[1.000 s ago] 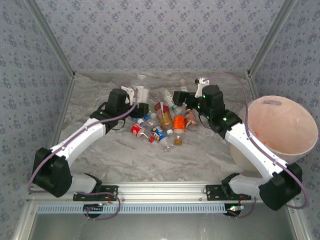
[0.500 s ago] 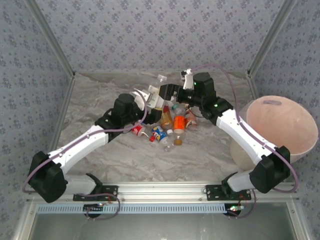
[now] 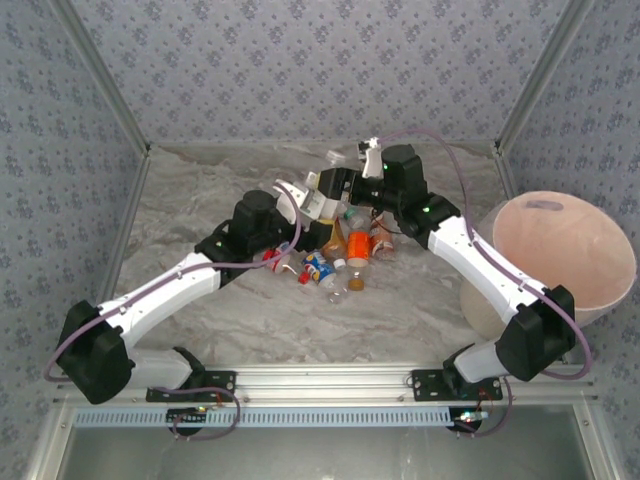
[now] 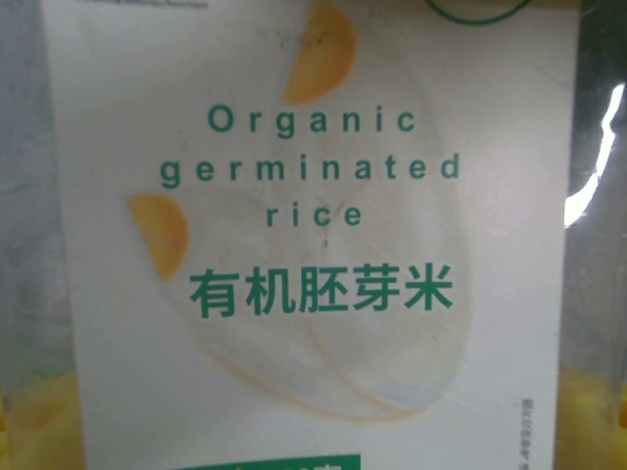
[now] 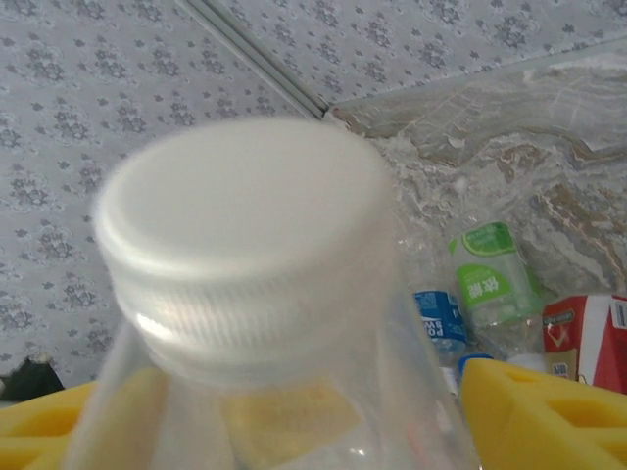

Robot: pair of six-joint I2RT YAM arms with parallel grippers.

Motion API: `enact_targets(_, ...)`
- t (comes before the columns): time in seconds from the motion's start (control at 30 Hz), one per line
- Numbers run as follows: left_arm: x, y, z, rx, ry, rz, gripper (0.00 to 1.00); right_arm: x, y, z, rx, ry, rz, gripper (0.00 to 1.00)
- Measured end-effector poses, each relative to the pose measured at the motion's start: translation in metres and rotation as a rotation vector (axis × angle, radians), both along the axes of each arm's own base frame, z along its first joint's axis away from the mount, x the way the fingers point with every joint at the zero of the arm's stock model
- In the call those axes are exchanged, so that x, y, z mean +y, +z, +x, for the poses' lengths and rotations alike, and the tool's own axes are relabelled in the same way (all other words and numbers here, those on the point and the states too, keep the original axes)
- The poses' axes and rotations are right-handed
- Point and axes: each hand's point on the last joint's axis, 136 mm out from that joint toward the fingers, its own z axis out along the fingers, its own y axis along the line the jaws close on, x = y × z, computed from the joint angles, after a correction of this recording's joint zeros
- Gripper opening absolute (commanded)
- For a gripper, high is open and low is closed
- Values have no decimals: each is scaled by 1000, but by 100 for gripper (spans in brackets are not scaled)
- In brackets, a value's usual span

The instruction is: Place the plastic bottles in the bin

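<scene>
The bin (image 3: 565, 250) is too far away for the left gripper to reach, so the right gripper should grip the bottle (image 5: 269, 406) by its shoulder before the left gripper opens and moves back.
A clear plastic bottle (image 3: 332, 160) with a white cap (image 5: 245, 206) and a white label (image 4: 313, 245) printed in green hangs above the pile, between both arms. My left gripper (image 3: 315, 205) is shut on its labelled body, and yellow pads (image 4: 20, 431) show at the lower corners of the left wrist view. My right gripper (image 3: 336, 185) is closing around the shoulder just under the cap, with yellow fingers (image 5: 549, 411) on either side. Several more plastic bottles (image 3: 345, 255) lie heaped on the table. The pale pink bin (image 3: 560, 250) stands at the right.
Under the right wrist lie a green-labelled bottle (image 5: 490, 274), a blue-labelled one (image 5: 439, 318) and a red and white one (image 5: 583, 338). Patterned walls (image 3: 320, 70) enclose the marbled table (image 3: 250, 320) on three sides. The right arm stretches between the bin and the pile.
The left arm lifted the white-labelled bottle toward the middle. The right gripper swung from the pile over to it and closed in around its neck.
</scene>
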Motion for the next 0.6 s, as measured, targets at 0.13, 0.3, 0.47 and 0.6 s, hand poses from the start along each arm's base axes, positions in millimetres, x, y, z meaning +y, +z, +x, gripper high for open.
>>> enact_targets(0.13, -6, -1, 0, 4, -12, 5, 78, -1, 1, 3, -19, -18, -11, 56)
enact_targets(0.3, -10, 4, -1, 9, -30, 0, 86, -6, 5, 1, -48, -32, -27, 46)
enact_targets(0.47, -17, 11, -7, 5, -65, -15, 98, -21, 15, -8, -94, -59, -74, 45)
enact_targets(0.6, -21, 16, -13, 2, -90, -31, 98, -52, 20, -8, -118, -123, -133, 43)
